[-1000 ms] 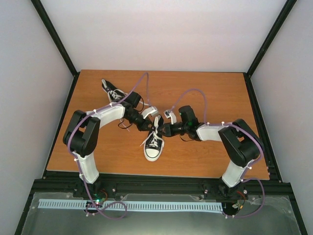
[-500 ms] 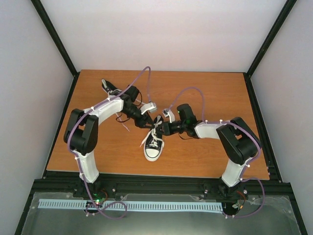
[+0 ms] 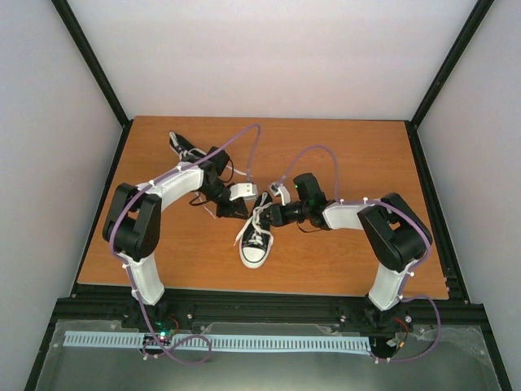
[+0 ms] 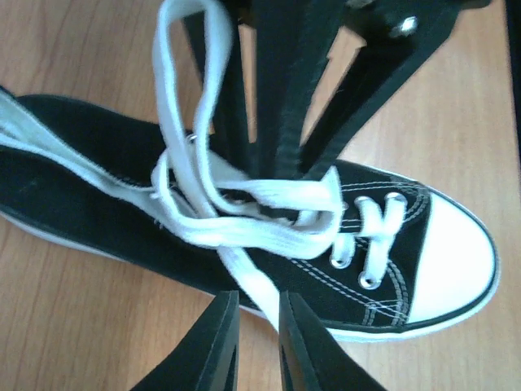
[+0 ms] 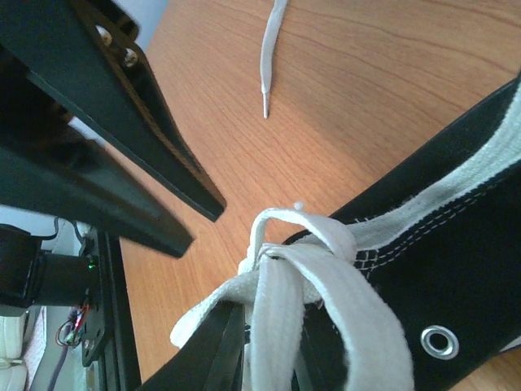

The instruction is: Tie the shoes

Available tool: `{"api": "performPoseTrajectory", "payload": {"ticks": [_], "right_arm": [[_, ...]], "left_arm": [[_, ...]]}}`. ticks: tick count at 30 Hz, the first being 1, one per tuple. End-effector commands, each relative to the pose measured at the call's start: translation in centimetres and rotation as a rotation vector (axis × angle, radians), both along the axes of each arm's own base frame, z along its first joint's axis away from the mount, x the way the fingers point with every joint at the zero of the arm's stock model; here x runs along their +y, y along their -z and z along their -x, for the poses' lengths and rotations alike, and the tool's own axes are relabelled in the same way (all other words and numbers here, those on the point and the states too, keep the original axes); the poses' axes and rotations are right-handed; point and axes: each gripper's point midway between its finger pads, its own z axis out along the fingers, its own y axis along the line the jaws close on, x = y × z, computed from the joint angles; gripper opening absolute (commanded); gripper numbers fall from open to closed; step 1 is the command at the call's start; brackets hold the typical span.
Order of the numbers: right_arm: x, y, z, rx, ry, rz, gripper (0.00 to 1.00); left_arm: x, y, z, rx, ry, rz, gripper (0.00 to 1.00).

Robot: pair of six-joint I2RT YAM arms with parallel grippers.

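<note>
The lace loop (image 4: pixel 168 81) stands above the knot while my left gripper is over the trailing lace (image 4: pixel 254 283), so next my left gripper moves outward, opens and grabs the lace loop.
One black sneaker (image 3: pixel 256 238) with a white toe cap lies mid-table, toe toward the arms. In the left wrist view (image 4: pixel 383 236) its white laces (image 4: pixel 244 216) cross in a loose knot. My left gripper (image 3: pixel 238 210) hovers at the shoe's left side. Its fingers (image 4: pixel 220 342) stand a narrow gap apart, with a lace strand (image 4: pixel 256 289) running under the gap. My right gripper (image 3: pixel 269 213) is at the shoe's opening, part open around lace strands (image 5: pixel 281 326) that run from the knot (image 5: pixel 326 240) in between its fingers. The second sneaker (image 3: pixel 186 149) lies at the back left.
A loose lace end (image 5: pixel 269 57) lies on the wooden table (image 3: pixel 342 155). The left gripper's fingers (image 5: pixel 155 155) show close above the knot in the right wrist view. Black frame posts stand at the table's edges.
My left gripper has drawn a little to the left, away from the shoe's opening, and its wrist has turned. The right gripper has stayed at the laces.
</note>
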Motion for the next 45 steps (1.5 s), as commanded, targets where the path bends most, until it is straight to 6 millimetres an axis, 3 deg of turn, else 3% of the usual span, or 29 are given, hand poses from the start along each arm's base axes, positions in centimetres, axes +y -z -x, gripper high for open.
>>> {"api": "performPoseTrajectory", "payload": {"ticks": [1, 8, 18, 27, 31, 35, 40, 45], "right_arm": [[0.5, -0.7, -0.3, -0.033, -0.03, -0.041, 0.15], [0.9, -1.0, -0.3, -0.019, -0.032, -0.077, 0.15], [0.9, -1.0, -0.7, -0.022, -0.011, -0.079, 0.15], [0.8, -0.6, -0.8, -0.013, -0.004, -0.07, 0.14], [0.8, -0.8, -0.7, -0.022, -0.011, -0.068, 0.04], [0.4, -0.8, -0.5, -0.034, -0.012, -0.036, 0.03], [-0.4, -0.9, -0.2, -0.049, -0.014, -0.005, 0.03], [-0.5, -1.0, 0.0, -0.057, -0.032, 0.008, 0.03]], "left_arm": [[-0.3, -0.3, -2.1, -0.132, -0.011, 0.009, 0.14], [-1.5, 0.4, -2.3, -0.099, -0.039, 0.011, 0.11], [-2.5, 1.5, -1.0, -0.043, -0.009, 0.005, 0.08], [-3.4, -0.2, 0.2, 0.007, 0.025, 0.084, 0.06], [-3.6, -0.5, 0.4, 0.035, 0.028, 0.104, 0.06], [-3.5, -0.8, 0.6, 0.051, 0.029, 0.114, 0.06], [-2.5, -1.5, 0.1, 0.063, 0.004, 0.115, 0.11], [-1.4, -2.5, -0.7, 0.048, -0.018, 0.112, 0.24]]}}
